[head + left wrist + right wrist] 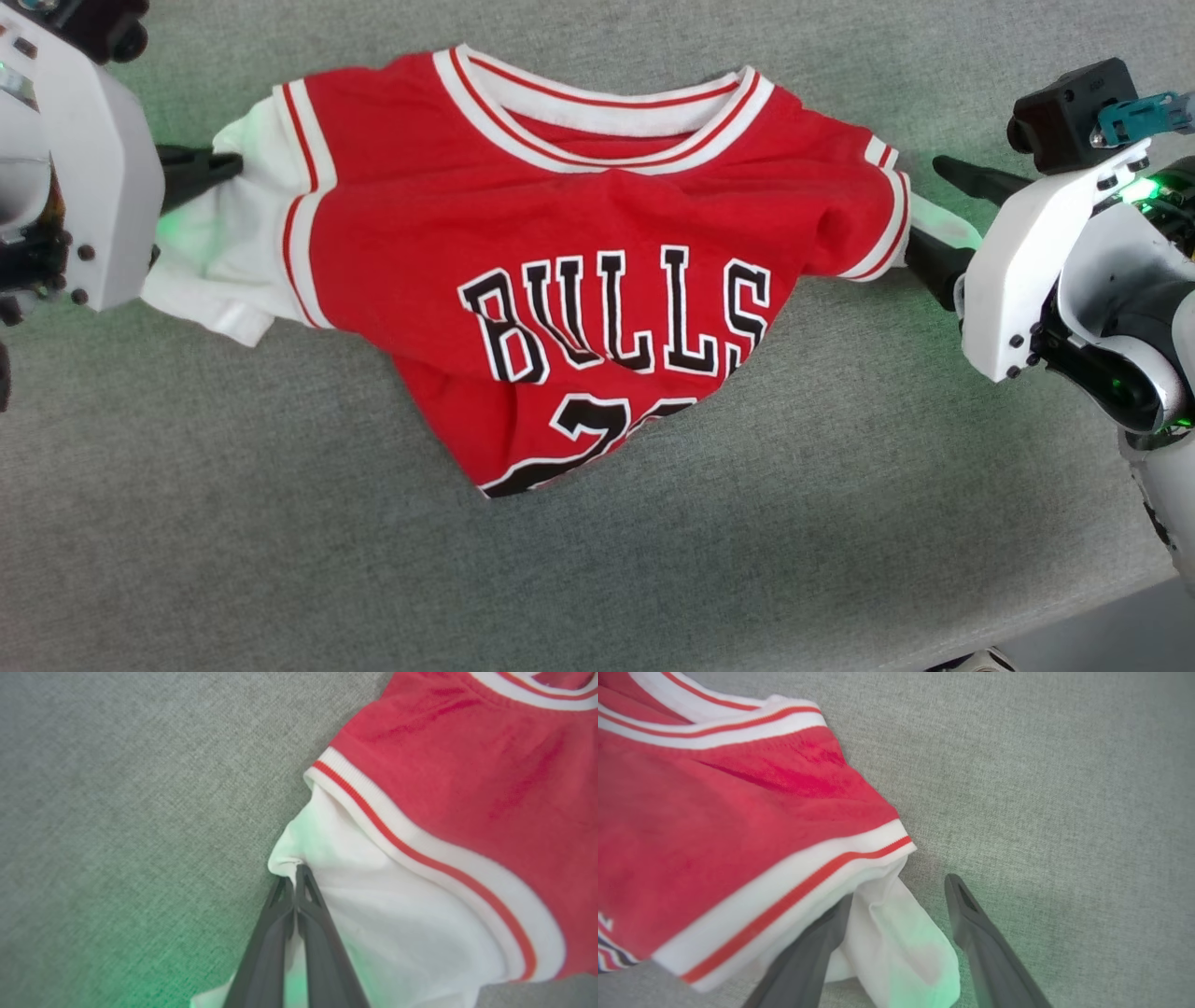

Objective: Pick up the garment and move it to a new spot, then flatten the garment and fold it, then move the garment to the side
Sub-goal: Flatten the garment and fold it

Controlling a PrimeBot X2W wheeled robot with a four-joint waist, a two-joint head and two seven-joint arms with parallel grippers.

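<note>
The black number stops partway at a folded edge (pixel 627 443), so the garment's lower part (pixel 493 431) will open out when I raise and swing the sleeves.
The garment (pixel 579 233) is a red T-shirt lying chest-up on the grey cloth surface, "BULLS" showing, its lower part bunched and tucked under. My left gripper (pixel 229 168) is shut on the edge of the white left sleeve (pixel 373 914), its fingers (pixel 280 933) pressed together at the fold. My right gripper (pixel 924 201) stands open at the other sleeve. The white sleeve end (pixel 901 947) lies loose between its two spread fingers (pixel 980 933), and one finger is partly under the striped cuff (pixel 794 896).
Grey fabric surface (pixel 280 523) stretches all around the shirt, with broad room in front of it. The surface's front edge (pixel 1074 621) runs across the lower right corner, with darker floor beyond.
</note>
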